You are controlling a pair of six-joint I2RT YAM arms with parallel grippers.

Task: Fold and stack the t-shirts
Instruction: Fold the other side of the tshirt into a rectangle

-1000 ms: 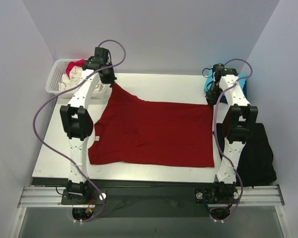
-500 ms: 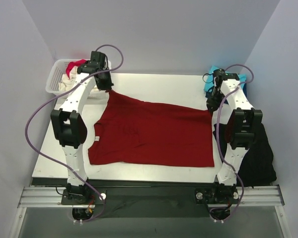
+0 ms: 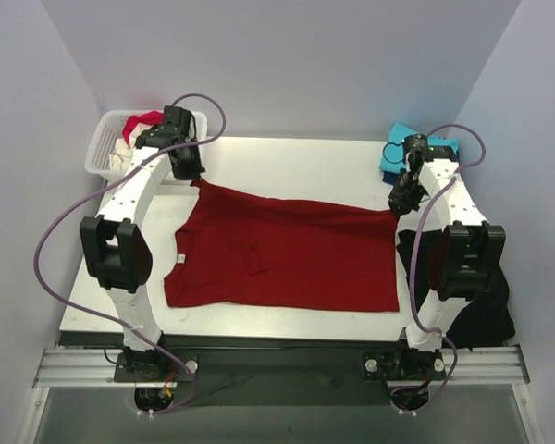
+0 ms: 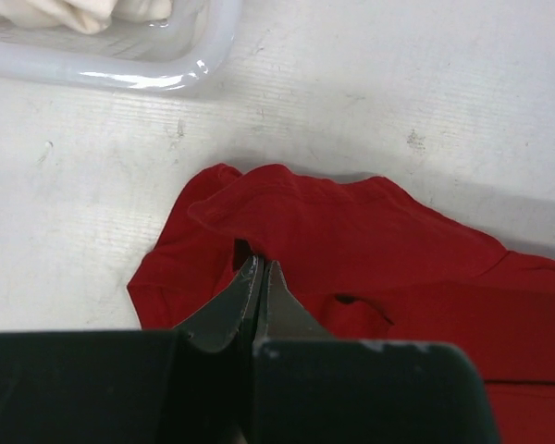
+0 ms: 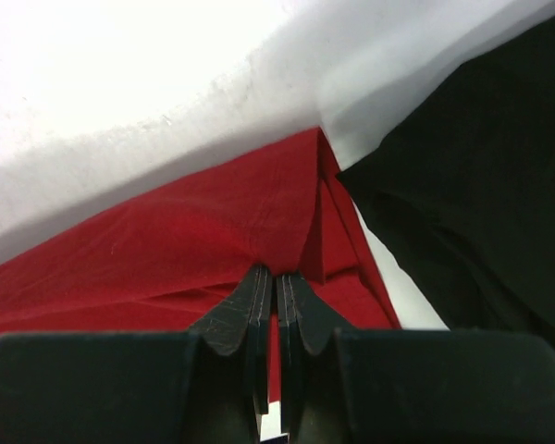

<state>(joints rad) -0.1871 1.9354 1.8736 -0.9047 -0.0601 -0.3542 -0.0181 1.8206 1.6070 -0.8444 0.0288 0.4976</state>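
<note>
My right gripper should keep moving toward the t-shirt's near edge and let go of the hem corner over the lower layer (image 3: 381,266). The t-shirt's lifted far edge (image 3: 301,203) is tight between my grippers.
The dark red t-shirt (image 3: 287,254) lies spread on the white table (image 3: 287,162), its far edge lifted. My left gripper (image 3: 192,174) is shut on the far left sleeve corner; in the left wrist view (image 4: 261,264) red cloth (image 4: 351,231) bunches round the closed tips. My right gripper (image 3: 396,205) is shut on the far right hem corner, seen pinched in the right wrist view (image 5: 277,275). A navy t-shirt (image 3: 476,287) hangs over the table's right edge, dark in the right wrist view (image 5: 481,176). A turquoise t-shirt (image 3: 398,148) lies at the back right.
A white lattice basket (image 3: 106,148) at the back left holds a cream t-shirt (image 3: 129,153) and a pink-red t-shirt (image 3: 146,118); its rim shows in the left wrist view (image 4: 120,65). Grey walls close in the table on three sides.
Both grippers have drawn the shirt's far edge toward the near side while moving outward. The far edge is now held higher and straighter across the table.
</note>
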